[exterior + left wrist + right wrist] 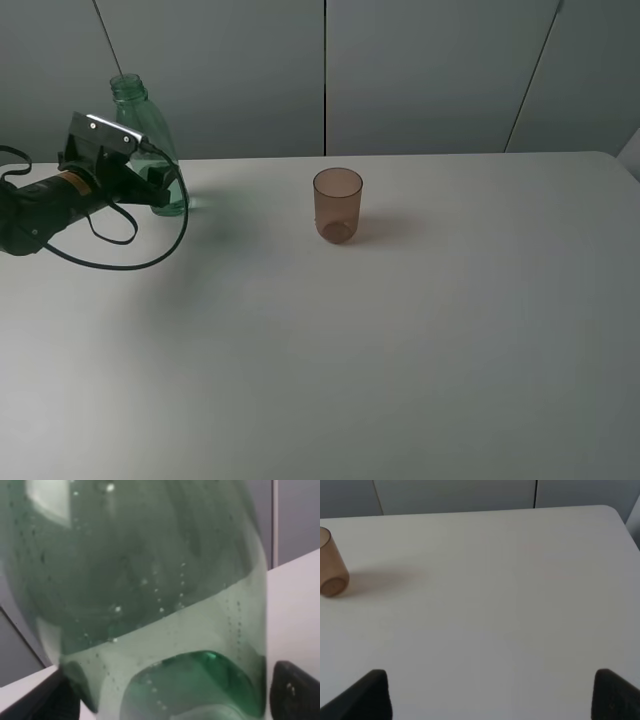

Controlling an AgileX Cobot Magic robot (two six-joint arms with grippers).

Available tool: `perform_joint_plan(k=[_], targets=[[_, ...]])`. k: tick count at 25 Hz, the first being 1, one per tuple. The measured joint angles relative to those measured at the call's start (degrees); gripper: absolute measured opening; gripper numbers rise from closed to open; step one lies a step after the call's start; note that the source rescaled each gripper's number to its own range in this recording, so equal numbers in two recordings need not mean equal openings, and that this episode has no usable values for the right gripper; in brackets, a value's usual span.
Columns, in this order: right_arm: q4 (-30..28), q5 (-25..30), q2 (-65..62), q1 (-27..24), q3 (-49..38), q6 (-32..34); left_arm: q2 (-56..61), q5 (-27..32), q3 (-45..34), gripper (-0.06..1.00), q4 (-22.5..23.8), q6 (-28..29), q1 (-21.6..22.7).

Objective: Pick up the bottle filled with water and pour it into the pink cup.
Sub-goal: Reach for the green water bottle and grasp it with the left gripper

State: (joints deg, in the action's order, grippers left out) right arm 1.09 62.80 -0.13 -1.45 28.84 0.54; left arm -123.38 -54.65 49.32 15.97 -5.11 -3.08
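Observation:
My gripper will tip the bottle steeply with its opening down, and the water will fall in a thin stream because the bottle's top narrows to an open neck.
The green see-through bottle stands uncapped on the white table at the far left. In the left wrist view the bottle fills the frame, with the white table showing through its lower part. My left gripper is open, with one finger on each side of the bottle's lower body; its right finger shows a thin gap to the bottle. The brownish-pink cup stands upright and empty near the table's middle, well right of the bottle. It also shows in the right wrist view. My right gripper is open and empty over bare table, and it is out of the high view.
Grey wall panels stand right behind the table's back edge. A black cable loops from the left arm onto the table. The table's rounded back right corner is at the far right.

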Motion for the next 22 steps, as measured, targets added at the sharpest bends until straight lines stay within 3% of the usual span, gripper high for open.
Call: perform_joint_plan(k=[22], targets=[[0.0, 0.0, 0.0, 0.0, 0.0, 0.0, -5.4, 1.4, 6.3, 0.88, -3.5, -1.0, -2.3]])
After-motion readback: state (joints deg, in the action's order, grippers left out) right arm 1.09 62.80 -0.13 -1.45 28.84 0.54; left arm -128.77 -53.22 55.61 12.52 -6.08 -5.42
